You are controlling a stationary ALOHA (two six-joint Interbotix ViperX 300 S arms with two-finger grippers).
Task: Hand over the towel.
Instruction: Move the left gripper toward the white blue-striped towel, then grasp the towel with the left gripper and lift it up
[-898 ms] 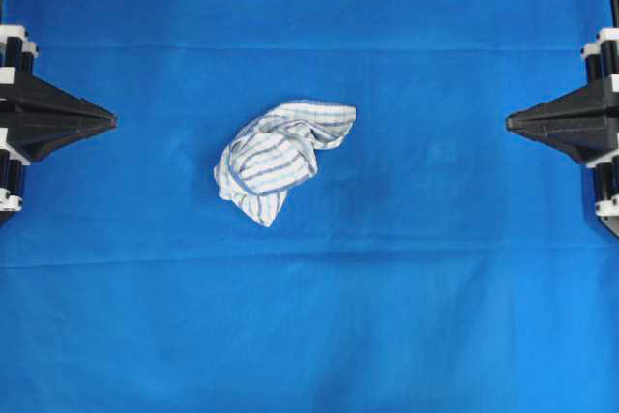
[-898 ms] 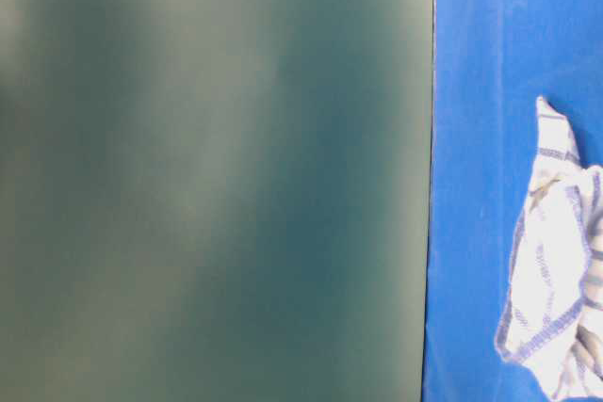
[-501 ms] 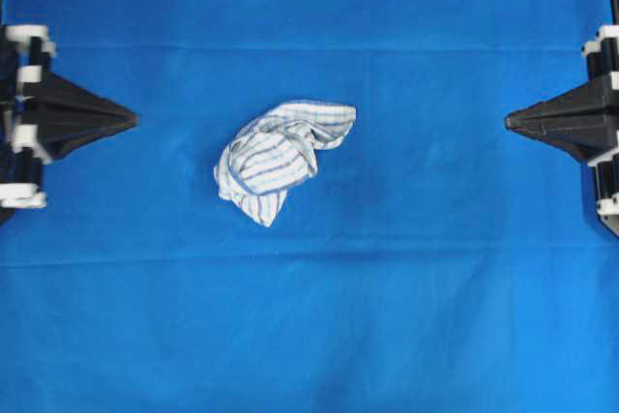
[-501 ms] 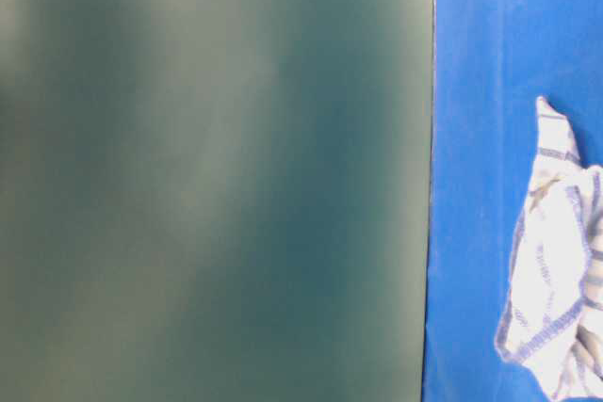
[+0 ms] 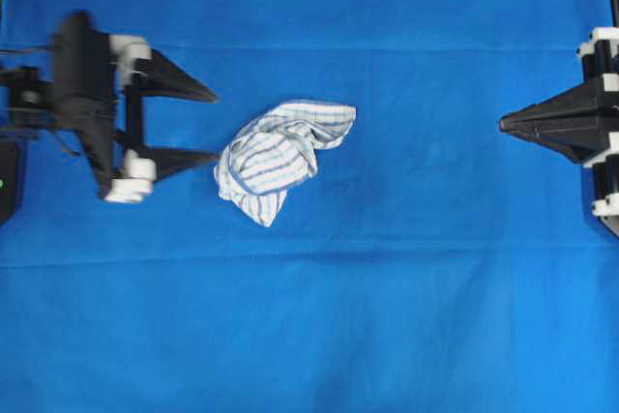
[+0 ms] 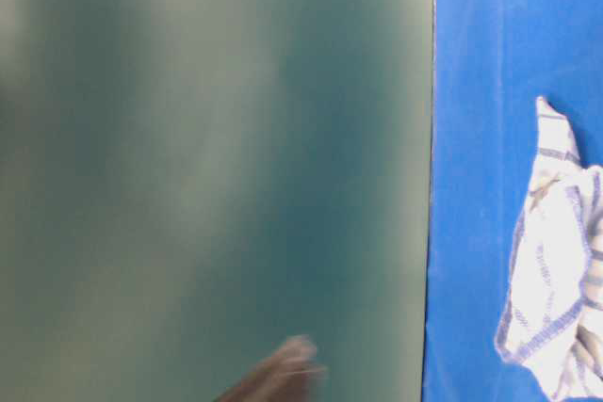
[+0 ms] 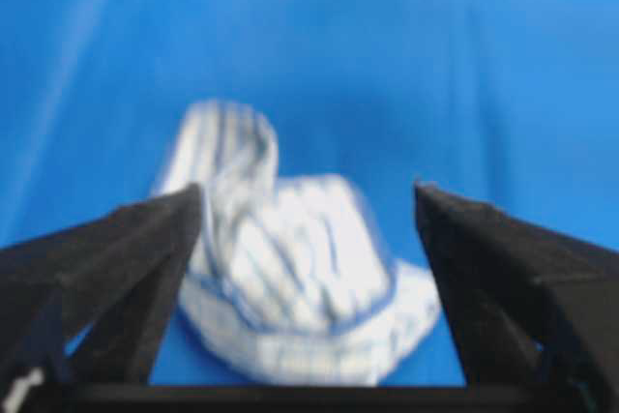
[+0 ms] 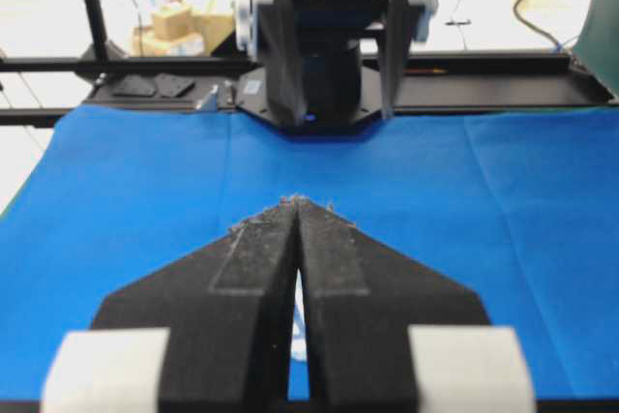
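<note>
My left gripper should keep reaching down over the crumpled towel [image 5: 273,155], which lies in line with the gripper's spread fingers, until the fingers are on both sides of its near folds [image 5: 240,162].
The towel [image 5: 279,156], a crumpled white cloth with thin blue and grey stripes, lies a little left of the table's middle; its edge also shows in the table-level view [image 6: 556,261]. My left gripper [image 5: 215,127] is open, its two black fingertips just left of the towel and apart from it. In the left wrist view the towel [image 7: 300,282] lies ahead between the spread fingers [image 7: 145,258], blurred. My right gripper [image 5: 503,124] is shut at the right edge, far from the towel, with nothing in it; its closed tips [image 8: 295,202] point at the left arm's base.
A large plain blue cloth [image 5: 387,316] covers the whole table. A dark green panel [image 6: 217,167] fills the left of the table-level view, with a blurred dark shape [image 6: 278,378] at its bottom. The left arm's black base [image 8: 324,55] and a black frame rail stand at the table's far side.
My left gripper has opened wide and moved right, from the left edge up to the towel. The right gripper has barely moved. The towel lies as before.
</note>
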